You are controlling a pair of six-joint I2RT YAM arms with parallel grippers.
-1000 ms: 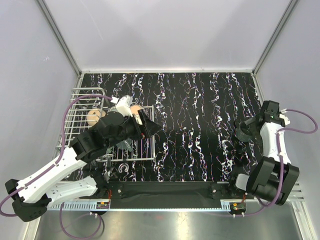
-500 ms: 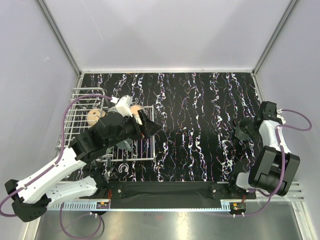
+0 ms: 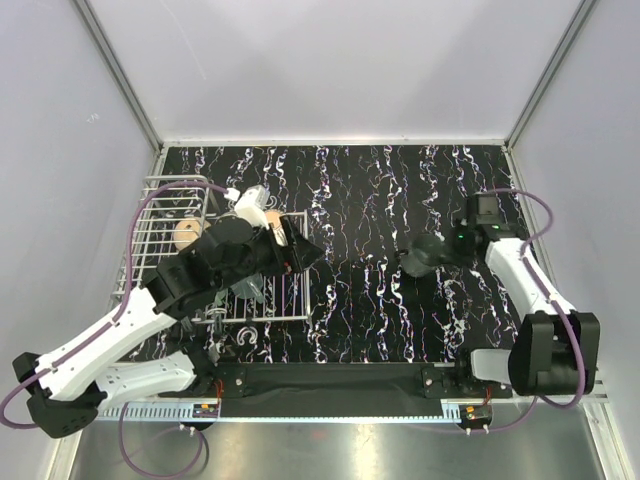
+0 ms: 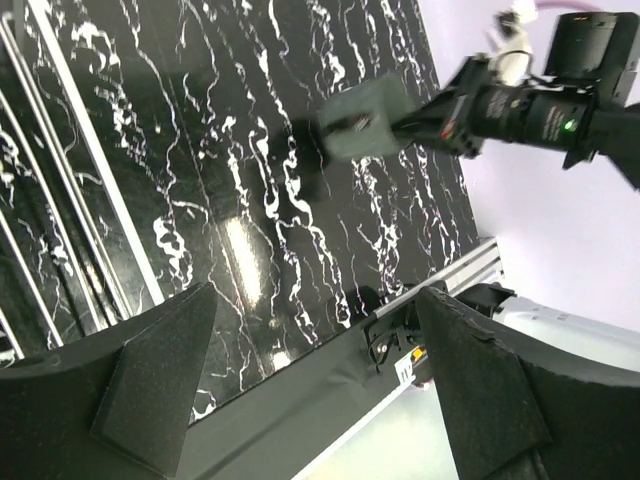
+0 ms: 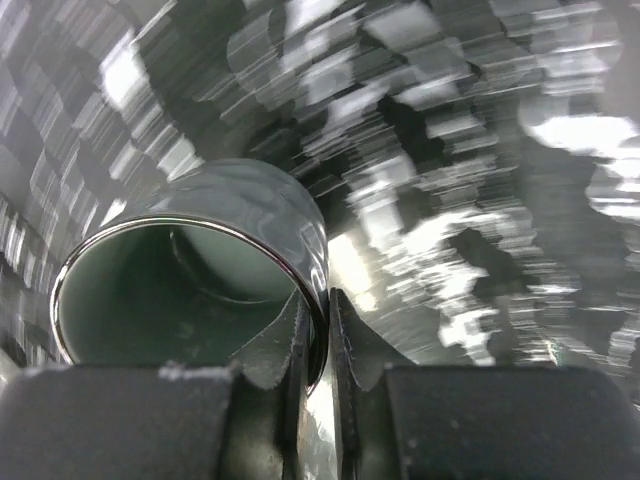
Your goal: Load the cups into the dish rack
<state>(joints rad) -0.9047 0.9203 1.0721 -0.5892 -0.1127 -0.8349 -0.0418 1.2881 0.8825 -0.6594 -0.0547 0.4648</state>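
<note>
The grey-teal cup's rim (image 5: pixel 302 283) has my right gripper on it, so my left gripper should take the cup first. Then my right gripper can come to the cup from its base end (image 3: pixel 411 263).
My right gripper (image 5: pixel 317 310) is shut on the rim of a grey-teal cup (image 5: pixel 200 260), one finger inside its pale interior and one outside. From above, that cup (image 3: pixel 416 258) hangs right of the table's middle in the right gripper (image 3: pixel 432 254). The left wrist view shows the same cup (image 4: pixel 360 120) in the air over the marbled top. The white wire dish rack (image 3: pixel 150 215) stands at the left, with a peach cup (image 3: pixel 186 237) in it and another (image 3: pixel 270 217) partly hidden by my arm. My left gripper (image 3: pixel 302 256) is open and holds nothing at the rack's right edge.
The black marbled tabletop (image 3: pixel 380 190) stretches between the rack and the right arm. Grey walls close the sides and back. A black rail (image 4: pixel 300 400) runs along the near edge.
The right gripper has shut on the grey-teal cup and swung it left from the table's right edge toward the middle. The left arm has barely moved.
</note>
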